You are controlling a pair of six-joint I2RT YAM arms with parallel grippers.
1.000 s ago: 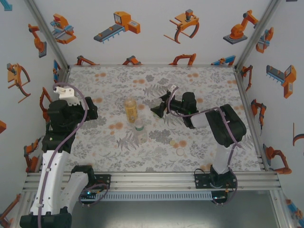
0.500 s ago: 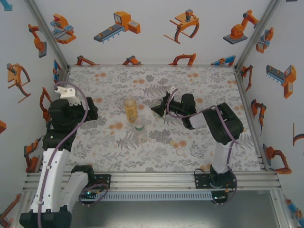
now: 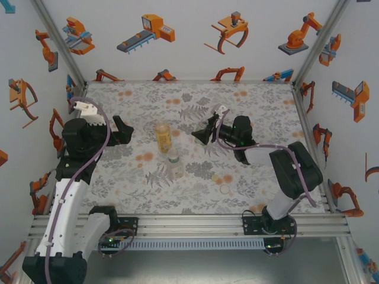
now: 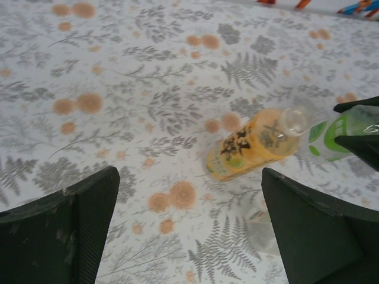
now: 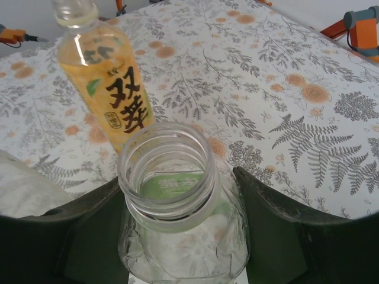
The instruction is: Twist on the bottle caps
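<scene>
The green bottle's lower body (image 4: 323, 142) sticks out past the fingers of my right gripper, so I should keep moving my left gripper toward it until its fingers close there.
My right gripper (image 3: 205, 131) (image 5: 180, 231) is shut on the short green-tinted bottle (image 5: 177, 195), one finger on each side of its body; its neck is open with no cap on it. The taller yellow-orange bottle (image 3: 163, 136) (image 5: 109, 89) (image 4: 249, 145) stands uncapped just left of it. A slim colourless bottle (image 3: 173, 161) stands in front of that one. Two small bottle caps, one white (image 3: 225, 189) and one pale (image 3: 216, 176), lie on the cloth near the right arm. My left gripper (image 3: 122, 131) (image 4: 189, 231) is open with nothing in it, left of the yellow bottle.
The table wears a floral cloth (image 3: 148, 100) and is closed in by white walls with orange robot stickers. A metal rail (image 3: 189, 222) runs along the near edge. In the left wrist view the green bottle (image 4: 337, 130) shows between the right arm's dark fingers.
My right gripper has closed on the green-tinted bottle and its arm has swung outward to the right. My left gripper has moved right, toward the yellow bottle, still open.
</scene>
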